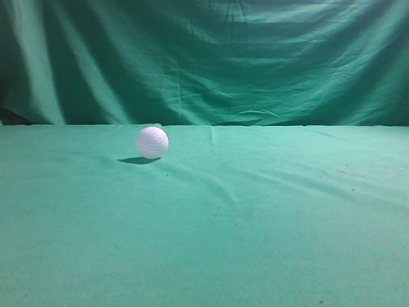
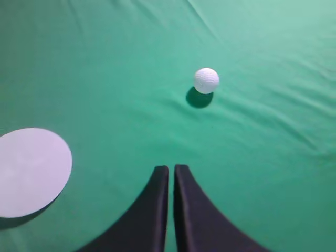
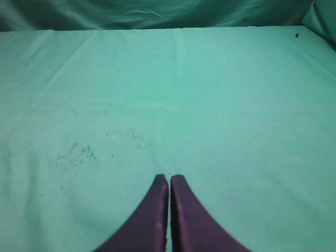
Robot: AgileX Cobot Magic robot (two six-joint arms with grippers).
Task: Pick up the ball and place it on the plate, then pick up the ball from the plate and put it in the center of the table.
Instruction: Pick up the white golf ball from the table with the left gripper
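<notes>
I keep moving my left gripper over the open cloth (image 2: 184,128), and its shut fingers need to open before they can straddle the white ball (image 1: 152,142), since it lies clear of the plate.
The small white dimpled ball (image 1: 152,142) rests on the light green table (image 1: 255,224), left of the middle, near the far edge. It also shows in the left wrist view (image 2: 206,80), ahead and slightly right of my left gripper (image 2: 171,168), which is shut and empty, well short of the ball. A flat white round plate (image 2: 29,170) lies on the cloth to the left of that gripper. My right gripper (image 3: 169,177) is shut and empty over bare cloth. Neither gripper nor the plate shows in the exterior view.
A darker green draped curtain (image 1: 204,57) hangs behind the table's far edge. Small dark specks (image 3: 79,155) mark the cloth left of the right gripper. The cloth is slightly wrinkled around the ball.
</notes>
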